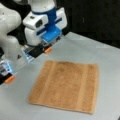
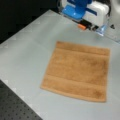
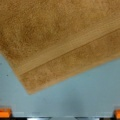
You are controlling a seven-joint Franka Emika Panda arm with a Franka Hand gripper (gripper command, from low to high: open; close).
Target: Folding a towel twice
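Observation:
The towel's near end (image 1: 62, 103) is loose and flat, so I expect it to stay down while the towel's corner (image 1: 47, 63) comes up in a drooping peak when I lift.
The orange-brown towel (image 1: 65, 86) lies flat and unfolded on the grey table (image 1: 102, 55), with its two paler bands showing in both front views (image 2: 77, 71). My gripper (image 1: 50, 42) hovers above the table just beyond the towel's corner at a front view's left. It is open wide, and its orange fingertips (image 1: 47, 50) hold nothing. In a front view one orange fingertip (image 2: 81, 26) hangs past the towel's top edge. In the wrist view a towel (image 3: 57, 37) corner fills the upper part, and the gripper (image 3: 60, 116) shows as orange tips in the two bottom corners.
The white arm (image 1: 7, 30) rises at a front view's left, over the table's back corner. A black perforated board (image 2: 15, 107) borders the table (image 2: 25, 50) at a front view's bottom left. Bare grey surface surrounds the towel on all sides.

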